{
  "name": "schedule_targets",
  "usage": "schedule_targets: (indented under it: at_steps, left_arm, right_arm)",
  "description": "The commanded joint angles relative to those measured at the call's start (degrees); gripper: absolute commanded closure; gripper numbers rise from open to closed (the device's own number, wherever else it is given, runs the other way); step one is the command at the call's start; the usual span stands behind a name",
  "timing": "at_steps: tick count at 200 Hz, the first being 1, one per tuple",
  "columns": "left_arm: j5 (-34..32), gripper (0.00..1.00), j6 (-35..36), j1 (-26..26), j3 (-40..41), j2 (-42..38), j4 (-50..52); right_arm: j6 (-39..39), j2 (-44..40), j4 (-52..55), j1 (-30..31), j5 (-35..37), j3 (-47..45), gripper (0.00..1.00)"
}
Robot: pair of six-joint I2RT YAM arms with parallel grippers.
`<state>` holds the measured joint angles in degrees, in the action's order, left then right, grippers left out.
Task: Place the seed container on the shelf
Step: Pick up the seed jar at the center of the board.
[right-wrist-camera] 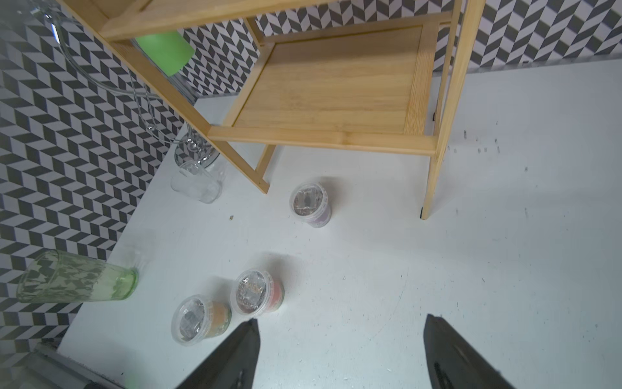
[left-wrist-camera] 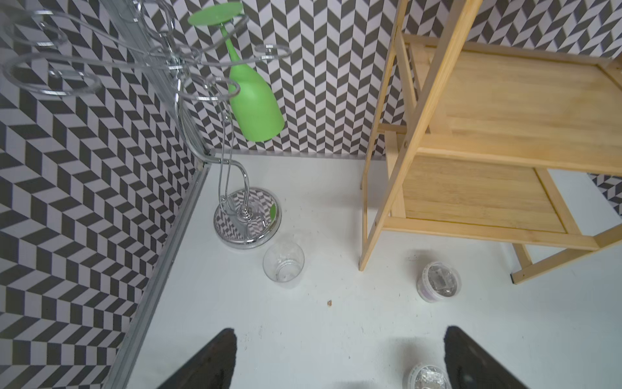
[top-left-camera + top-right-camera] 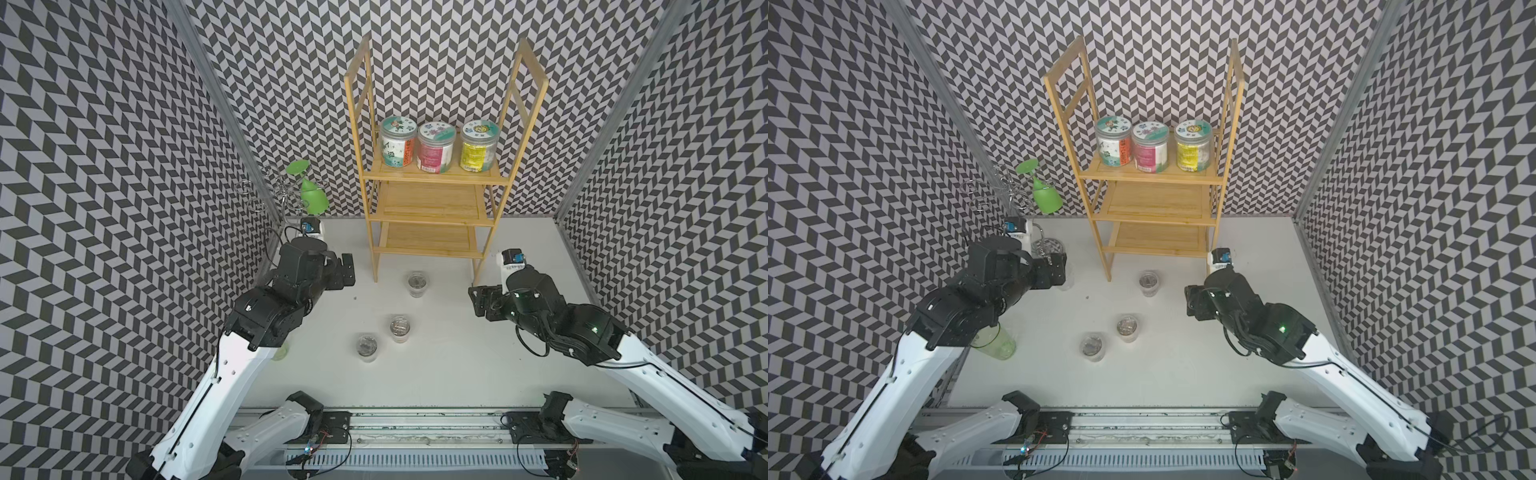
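Observation:
The robot's left gripper keeps moving, open, toward the seed container (image 3: 367, 347) nearest the robot until its fingers are on both sides of the container, as the container stands upright with a gap to its neighbour (image 3: 384, 338).
Three small clear-lidded seed containers stand on the white table in front of the shelf: one (image 3: 417, 283) by its front legs, two (image 3: 400, 328) (image 3: 367, 348) nearer me. The bamboo shelf (image 3: 432, 216) stands at the back, its two lower tiers bare. My left gripper (image 3: 347, 270) hovers left of the shelf, open, nothing between its fingers (image 2: 215, 357); the nearest container (image 2: 439, 281) lies ahead of it. My right gripper (image 3: 478, 301) hangs right of the containers, open and empty in the right wrist view (image 1: 340, 353), with a container (image 1: 257, 291) beside its finger.
Three labelled jars (image 3: 434, 147) stand on the shelf's top tier. A chrome wire glass stand (image 2: 247, 217) holds an upside-down green wine glass (image 3: 313, 195) in the back left corner. A clear glass (image 2: 283, 261) stands by its base. A green tumbler (image 3: 994, 343) stands upright under my left arm.

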<state>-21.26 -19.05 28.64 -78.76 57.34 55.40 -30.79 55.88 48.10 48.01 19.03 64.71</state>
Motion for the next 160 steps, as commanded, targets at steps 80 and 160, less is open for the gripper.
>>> schedule_targets:
  at_steps: [80, 160]
  left_arm:
    - [10.99, 0.04, -12.28, 0.77, 15.56, 1.19, 12.52]
    - [20.39, 0.00, -17.07, 4.14, 22.31, 6.06, 13.67]
  right_arm:
    - [-2.28, -2.23, -4.01, 0.51, -6.44, -7.60, 0.17]
    - [-2.85, -4.99, -6.01, 0.44, -6.56, -12.72, 0.15]
